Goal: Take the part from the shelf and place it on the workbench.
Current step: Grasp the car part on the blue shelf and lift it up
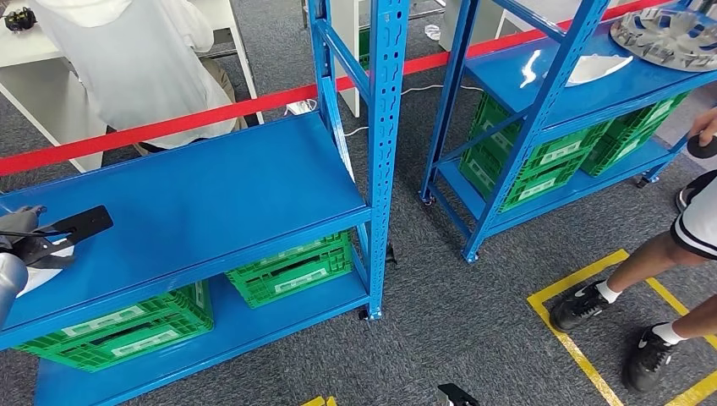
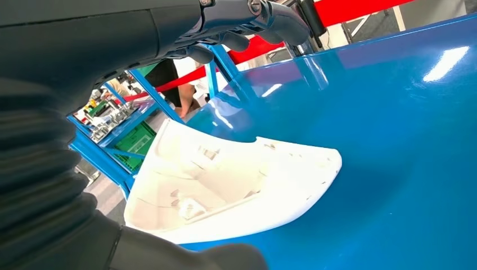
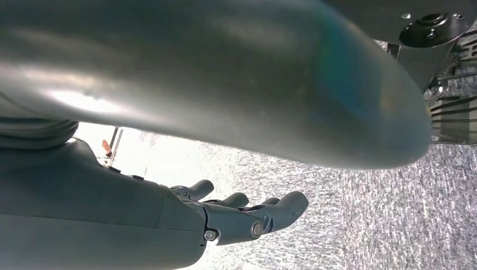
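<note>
My gripper will lift the white curved plastic part [image 2: 225, 185] by one edge, and it will keep its shape, because the part's rim [image 2: 301, 151] stands up firmly around its hollow.
A white curved plastic part [image 2: 236, 180] lies on the top board of the near blue shelf [image 1: 211, 194]; in the head view a sliver of the part [image 1: 42, 272] peeks out at the far left edge. My left hand [image 1: 34, 237] hovers right over it, dark fingers [image 2: 253, 17] stretched out above the part and thumb [image 2: 225, 259] on its near side. The fingers stay apart and I see no contact with the part. My right hand [image 3: 247, 216] hangs over grey carpet with loosely spread fingers, holding nothing.
Green crates [image 1: 292, 271] fill the lower shelf level. A second blue shelf [image 1: 558, 93] at the right carries another white part [image 1: 596, 68] and a metal disc [image 1: 668, 38]. A person's legs [image 1: 630, 279] stand by yellow floor tape. Another person [image 1: 135, 59] sits behind red barrier tape [image 1: 254, 106].
</note>
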Available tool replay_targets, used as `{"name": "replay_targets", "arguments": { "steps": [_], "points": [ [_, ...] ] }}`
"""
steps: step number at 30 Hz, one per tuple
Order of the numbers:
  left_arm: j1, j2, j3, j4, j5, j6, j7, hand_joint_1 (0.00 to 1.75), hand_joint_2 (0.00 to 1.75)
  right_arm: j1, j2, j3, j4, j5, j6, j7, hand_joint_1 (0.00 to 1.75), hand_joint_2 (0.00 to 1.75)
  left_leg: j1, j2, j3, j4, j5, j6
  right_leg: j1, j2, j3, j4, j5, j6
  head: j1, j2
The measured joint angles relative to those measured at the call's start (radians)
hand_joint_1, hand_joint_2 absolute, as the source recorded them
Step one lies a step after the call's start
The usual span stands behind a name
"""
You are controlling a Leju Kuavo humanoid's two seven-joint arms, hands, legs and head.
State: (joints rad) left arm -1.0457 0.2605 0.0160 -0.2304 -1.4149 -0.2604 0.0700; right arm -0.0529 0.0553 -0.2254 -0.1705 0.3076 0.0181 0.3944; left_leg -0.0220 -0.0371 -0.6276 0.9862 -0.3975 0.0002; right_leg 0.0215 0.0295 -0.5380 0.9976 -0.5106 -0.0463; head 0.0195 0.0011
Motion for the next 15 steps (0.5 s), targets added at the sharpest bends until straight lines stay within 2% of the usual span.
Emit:
{"name": "replay_targets", "arguments": {
  "steps": [8, 15],
  "points": [
    [0.000, 0.001, 0.000, 0.000, -0.029, -0.008, 0.016, 0.00, 1.75, 0.000, 0.000, 0.000, 0.000, 0.007, 0.001, 0.000, 0.00, 0.00, 0.000, 0.000, 0.000, 0.000, 0.000, 0.000, 0.000, 0.000, 0.000, 0.000, 0.000, 0.000, 0.000, 0.000],
    [0.025, 0.018, -0.002, 0.001, -0.070, -0.057, 0.038, 0.00, 1.75, 0.000, 0.000, 0.000, 0.000, 0.017, 0.001, 0.000, 0.00, 0.00, 0.000, 0.000, 0.000, 0.000, 0.000, 0.000, 0.000, 0.000, 0.000, 0.000, 0.000, 0.000, 0.000, 0.000]
  ]
}}
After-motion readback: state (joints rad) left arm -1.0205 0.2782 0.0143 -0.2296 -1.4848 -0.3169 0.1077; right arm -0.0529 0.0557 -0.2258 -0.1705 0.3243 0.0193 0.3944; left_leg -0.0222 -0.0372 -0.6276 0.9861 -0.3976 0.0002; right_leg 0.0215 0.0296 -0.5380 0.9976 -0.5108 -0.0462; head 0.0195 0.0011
